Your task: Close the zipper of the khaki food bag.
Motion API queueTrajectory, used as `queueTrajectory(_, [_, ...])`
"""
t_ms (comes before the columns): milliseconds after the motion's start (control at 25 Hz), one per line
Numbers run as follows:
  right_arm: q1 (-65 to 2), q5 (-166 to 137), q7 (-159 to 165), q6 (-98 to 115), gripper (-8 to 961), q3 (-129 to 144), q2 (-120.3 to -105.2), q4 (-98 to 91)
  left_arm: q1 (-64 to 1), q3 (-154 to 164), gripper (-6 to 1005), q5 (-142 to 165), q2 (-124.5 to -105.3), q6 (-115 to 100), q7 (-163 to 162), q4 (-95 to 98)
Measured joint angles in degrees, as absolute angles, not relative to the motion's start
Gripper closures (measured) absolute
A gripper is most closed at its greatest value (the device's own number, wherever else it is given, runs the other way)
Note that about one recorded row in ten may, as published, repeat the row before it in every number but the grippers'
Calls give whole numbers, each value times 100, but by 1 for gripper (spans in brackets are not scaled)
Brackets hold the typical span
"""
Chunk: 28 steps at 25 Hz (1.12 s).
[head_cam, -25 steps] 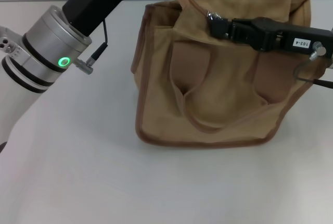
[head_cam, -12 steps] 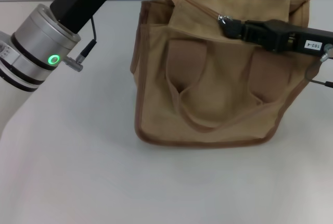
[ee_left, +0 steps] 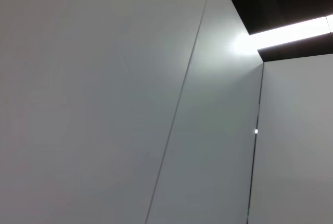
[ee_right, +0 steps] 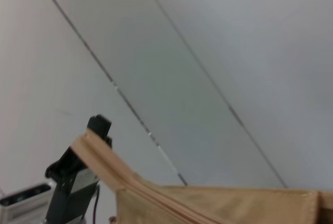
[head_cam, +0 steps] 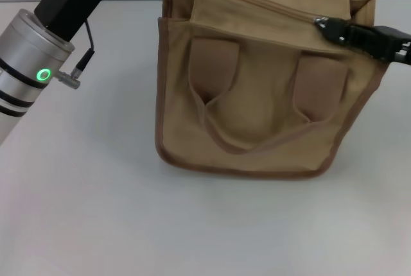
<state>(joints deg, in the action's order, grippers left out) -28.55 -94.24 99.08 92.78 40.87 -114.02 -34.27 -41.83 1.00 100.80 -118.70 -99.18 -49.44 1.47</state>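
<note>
My right gripper should keep pulling the slider until it nears the bag's top corner, as the zipper strip runs tight from my left gripper to the slider.
The khaki food bag stands on the white table, its front with one looped tan handle facing me. The zipper runs along its top flap. My right gripper is near the bag's right top corner, shut on the silver slider's pull tab. My left arm reaches past the bag's left side, and its hand leaves the head view at the top. In the right wrist view my left gripper is shut on the raised free end of the zipper strip, above the bag's top.
The white table spreads in front and to the left of the bag. A grey panelled wall stands behind; the left wrist view shows only wall, dark ceiling and a bright strip light.
My right gripper has slid right along the zipper, from the bag's middle to its right corner. My left arm has drawn back to the left, and the bag shifted slightly left.
</note>
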Motion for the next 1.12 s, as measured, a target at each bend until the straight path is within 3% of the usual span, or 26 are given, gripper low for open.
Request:
queueTrajectory(720, [-2492, -9364, 9847, 9383, 916, 2955, -11424, -3263, -3739, -57, 939, 10066, -11903, -9715, -4506, 138])
queueTrajectory(920, [-2478, -9341, 9392, 9735, 849, 2926, -11504, -3261, -3535, -14, 873, 10095, -11873, -9616, -4504, 185])
queueTrajectory(1120, [-2387, -8969, 8421, 10288, 747, 2910, -11674, -3261, -3355, -11, 712, 10094, -11856, -9794, -4547, 355])
